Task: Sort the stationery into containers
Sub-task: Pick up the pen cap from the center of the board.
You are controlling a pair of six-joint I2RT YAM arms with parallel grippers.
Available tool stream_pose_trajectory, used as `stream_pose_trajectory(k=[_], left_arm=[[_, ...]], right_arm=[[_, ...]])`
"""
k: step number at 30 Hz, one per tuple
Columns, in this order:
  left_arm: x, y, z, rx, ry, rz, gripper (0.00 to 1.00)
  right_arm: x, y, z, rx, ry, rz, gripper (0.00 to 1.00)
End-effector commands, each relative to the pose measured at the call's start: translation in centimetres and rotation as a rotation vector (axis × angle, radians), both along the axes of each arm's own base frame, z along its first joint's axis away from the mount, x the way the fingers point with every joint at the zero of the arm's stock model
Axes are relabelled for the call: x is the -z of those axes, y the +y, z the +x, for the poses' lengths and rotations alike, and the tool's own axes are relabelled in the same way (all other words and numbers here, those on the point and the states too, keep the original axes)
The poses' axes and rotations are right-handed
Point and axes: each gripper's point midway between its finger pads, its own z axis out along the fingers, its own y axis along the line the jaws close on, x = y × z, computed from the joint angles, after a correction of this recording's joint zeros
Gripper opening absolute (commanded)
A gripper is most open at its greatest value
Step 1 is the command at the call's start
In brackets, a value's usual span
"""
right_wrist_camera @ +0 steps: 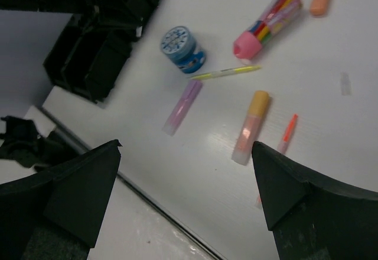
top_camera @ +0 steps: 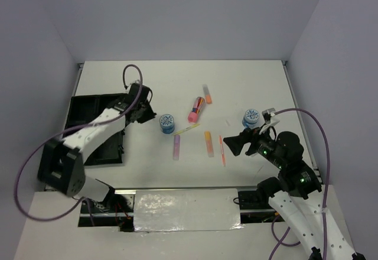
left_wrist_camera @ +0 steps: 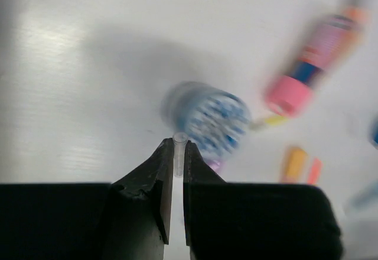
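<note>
The small clear tube (left_wrist_camera: pixel 179 157) lies across my left gripper's fingertips, so my open right gripper should grab the tube lengthwise, by both its ends (left_wrist_camera: pixel 180 137), before I sort it.
My left gripper (top_camera: pixel 147 112) hangs just right of the black organiser tray (top_camera: pixel 88 127), beside a blue-white roll (top_camera: pixel 167 123). In the left wrist view its jaws (left_wrist_camera: pixel 175 146) are pinched on a small clear tube (left_wrist_camera: pixel 179 149), with that roll (left_wrist_camera: pixel 209 118) blurred just beyond. My right gripper (top_camera: pixel 232 143) is open and empty (right_wrist_camera: pixel 186 146) above the table, next to the thin orange pen (top_camera: pixel 222 149). Between the arms lie the pink highlighter (top_camera: pixel 196 109), yellow pen (top_camera: pixel 186 129), lilac stick (top_camera: pixel 176 146) and orange stick (top_camera: pixel 208 143). A second roll (top_camera: pixel 251 117) sits by the right arm.
An orange-capped pale stick (top_camera: pixel 207 93) lies farther back. A small clear piece (right_wrist_camera: pixel 345 83) lies on the white table. A foil-covered strip (top_camera: pixel 186 210) runs along the near edge. Grey walls enclose the table.
</note>
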Motion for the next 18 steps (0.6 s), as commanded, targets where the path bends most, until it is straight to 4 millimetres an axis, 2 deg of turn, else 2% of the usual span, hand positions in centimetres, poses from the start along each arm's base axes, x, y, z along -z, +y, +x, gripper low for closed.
stream_pose_trajectory(k=[1,2,3,4,5,6,7,8,9,10,11,12,13,14,15,17,18], left_arm=[[-9.8,-4.2,-1.2,0.311,-0.358,-0.101,0.00],[-10.1,-4.8,-2.5,0.370,-0.384,-0.126,0.00],[-11.4,-6.2,-4.1,0.475,-0.425,-0.180,0.00],[-12.8,-7.2,-5.3,0.539,-0.481,-0.224,0.00],[-15.4,-7.7,-6.8,0.590,-0.590,-0.274,0.00],[-16.7,-8.8,-8.6,0.678,-0.633,-0.338,0.00],[-19.0,-9.5,-10.8,0.749,-0.717,-0.397,0.00],[-20.6,-10.3,-12.0,0.814,-0.804,-0.450,0.00],[-22.1,-11.4,-14.9,0.939,-0.854,-0.529,0.00],[-22.4,-11.8,-16.1,0.988,-0.880,-0.558,0.00],[-23.7,-12.2,-17.1,1.038,-0.947,-0.585,0.00],[-24.1,-12.8,-18.9,1.115,-0.963,-0.621,0.00],[-24.1,-13.1,-19.7,1.150,-0.976,-0.635,0.00],[-24.9,-13.4,-20.5,1.193,-1.019,-0.656,0.00],[-24.9,-13.9,-21.9,1.260,-1.018,-0.686,0.00],[-25.4,-14.2,-22.4,1.270,-1.051,-0.696,0.00],[-25.5,-14.5,-22.8,1.283,-1.053,-0.707,0.00]], right_arm=[[-3.3,3.5,-1.8,-0.231,-0.121,0.129,0.99],[-3.7,4.2,-2.2,-0.263,-0.111,0.177,0.98],[-3.5,4.7,-2.4,-0.294,-0.102,0.204,0.97],[-5.1,5.2,-2.6,-0.331,-0.166,0.255,0.96],[-5.7,6.1,-3.7,-0.396,-0.139,0.334,0.94],[-4.5,6.5,-3.7,-0.417,-0.112,0.369,0.92],[-6.9,6.8,-4.1,-0.459,-0.220,0.430,0.91],[-6.4,7.3,-4.5,-0.484,-0.196,0.476,0.89],[-7.3,7.5,-4.4,-0.498,-0.240,0.498,0.88],[-7.4,7.8,-4.3,-0.500,-0.237,0.507,0.86],[-7.7,8.4,-4.9,-0.535,-0.242,0.519,0.86],[-8.1,9.0,-4.7,-0.544,-0.255,0.532,0.85],[-8.3,9.5,-4.9,-0.562,-0.260,0.539,0.84],[-8.8,10.3,-6.0,-0.613,-0.282,0.537,0.83],[-8.8,10.9,-5.4,-0.590,-0.281,0.538,0.82],[-9.1,11.7,-5.8,-0.604,-0.322,0.530,0.76],[-9.8,12.4,-6.8,-0.634,-0.347,0.560,0.75]])
